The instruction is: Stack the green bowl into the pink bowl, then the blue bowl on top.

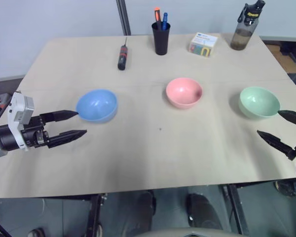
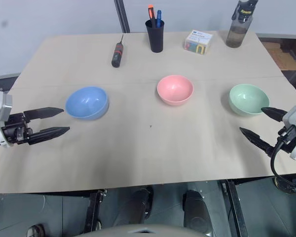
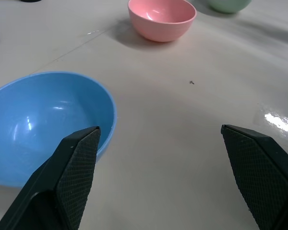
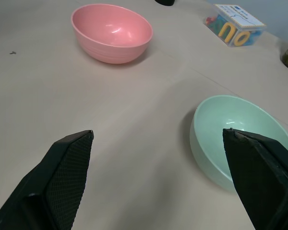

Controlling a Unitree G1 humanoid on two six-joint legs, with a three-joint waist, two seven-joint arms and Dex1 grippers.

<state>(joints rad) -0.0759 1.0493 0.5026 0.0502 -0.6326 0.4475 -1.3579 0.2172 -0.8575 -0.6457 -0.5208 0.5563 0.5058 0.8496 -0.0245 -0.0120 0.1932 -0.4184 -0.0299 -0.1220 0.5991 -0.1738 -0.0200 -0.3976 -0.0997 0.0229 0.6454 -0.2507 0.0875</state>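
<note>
The green bowl's rim (image 1: 259, 103) is about as wide as the pink bowl's (image 1: 184, 93), so the green bowl should sit tilted when I lower it in.
Three bowls stand apart in a row on the light wooden table (image 1: 148, 158). The blue bowl (image 1: 96, 105) is at the left, the pink bowl (image 1: 184, 92) in the middle, the green bowl (image 1: 259, 102) at the right, all upright and empty. My left gripper (image 1: 79, 123) hovers open just left of the blue bowl, its upper fingertip close to the bowl's rim. My right gripper (image 1: 269, 124) is open beside the green bowl, at its near right side. Neither holds anything. The blue bowl (image 3: 43, 122) lies by my left fingers, the green bowl (image 4: 237, 139) by my right ones.
Along the table's far edge lie a black and red screwdriver (image 1: 122, 55), a black cup with pens (image 1: 161, 37), a small printed box (image 1: 203, 44) and a dark bottle (image 1: 245, 27). Bare tabletop stretches between the bowls and the near edge.
</note>
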